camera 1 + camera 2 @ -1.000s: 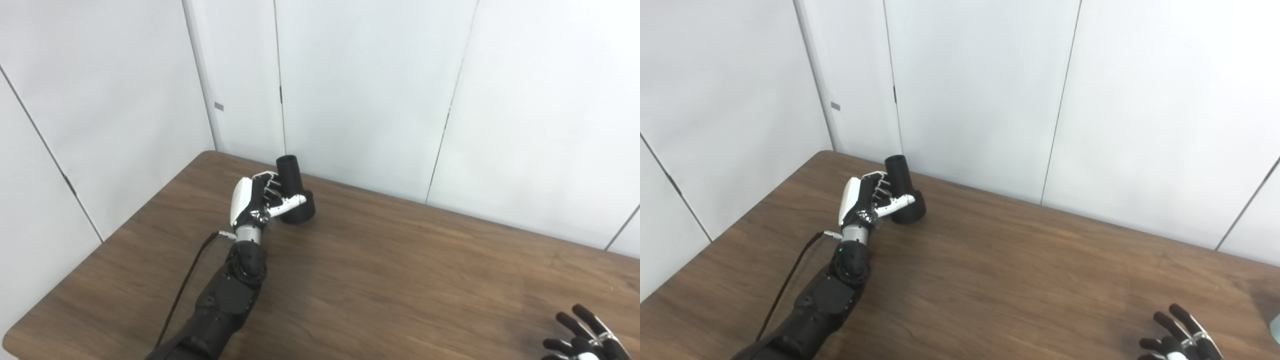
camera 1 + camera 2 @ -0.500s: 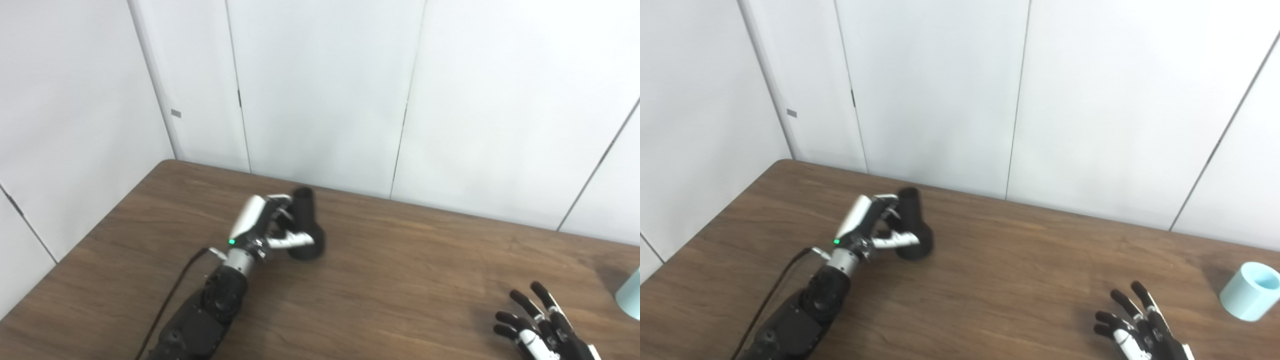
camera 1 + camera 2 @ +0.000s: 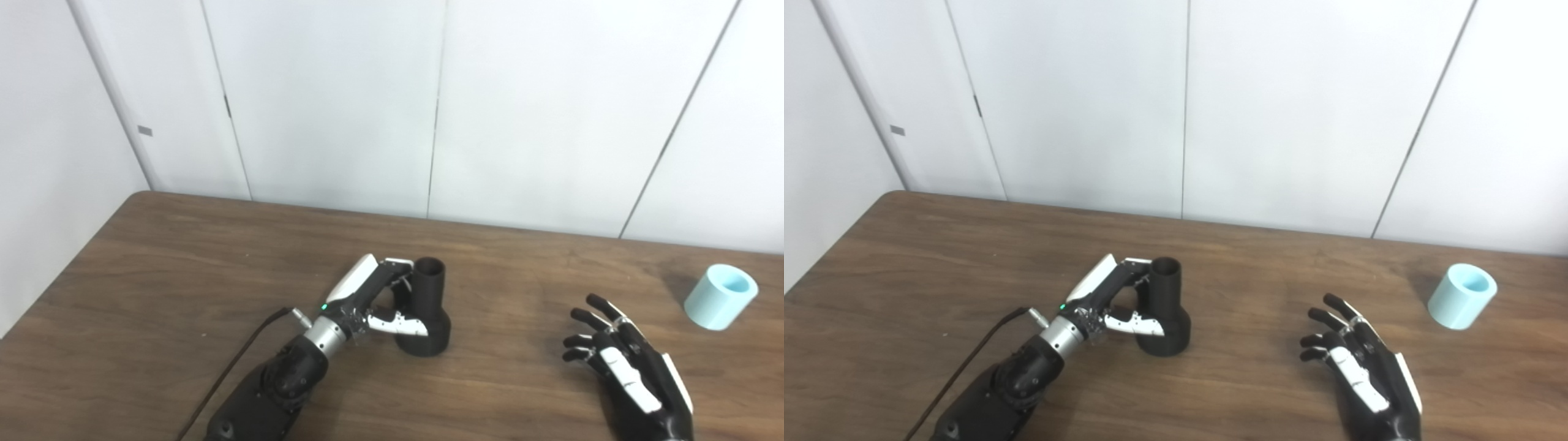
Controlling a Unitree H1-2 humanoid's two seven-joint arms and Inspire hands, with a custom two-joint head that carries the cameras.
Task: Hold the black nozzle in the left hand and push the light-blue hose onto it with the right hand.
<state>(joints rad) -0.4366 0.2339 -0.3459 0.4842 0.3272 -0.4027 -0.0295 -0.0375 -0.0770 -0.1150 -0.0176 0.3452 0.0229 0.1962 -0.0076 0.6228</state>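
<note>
I expect the light-blue hose (image 3: pixel 711 302) to stay straight and open when I push it onto the black nozzle, because it is short and has a thick round rim (image 3: pixel 745 290).
The black nozzle (image 3: pixel 427 312) stands upright on the brown table (image 3: pixel 184 257), narrow neck up and wide base down. My left hand (image 3: pixel 373 300) is shut on the black nozzle, fingers behind its neck and thumb across the base. The light-blue hose (image 3: pixel 720 297), a short tube piece, stands upright at the far right of the table. My right hand (image 3: pixel 625 367) hovers open with fingers spread, left of and nearer than the hose, not touching it.
White wall panels (image 3: pixel 331 104) run right behind the table's far edge. A black cable (image 3: pixel 239 361) trails from my left wrist toward the front edge. Bare tabletop lies between the two hands.
The camera has swung right, bringing the hose fully into view. My left hand has carried the nozzle nearer and toward the table's middle. My right hand has risen further in.
</note>
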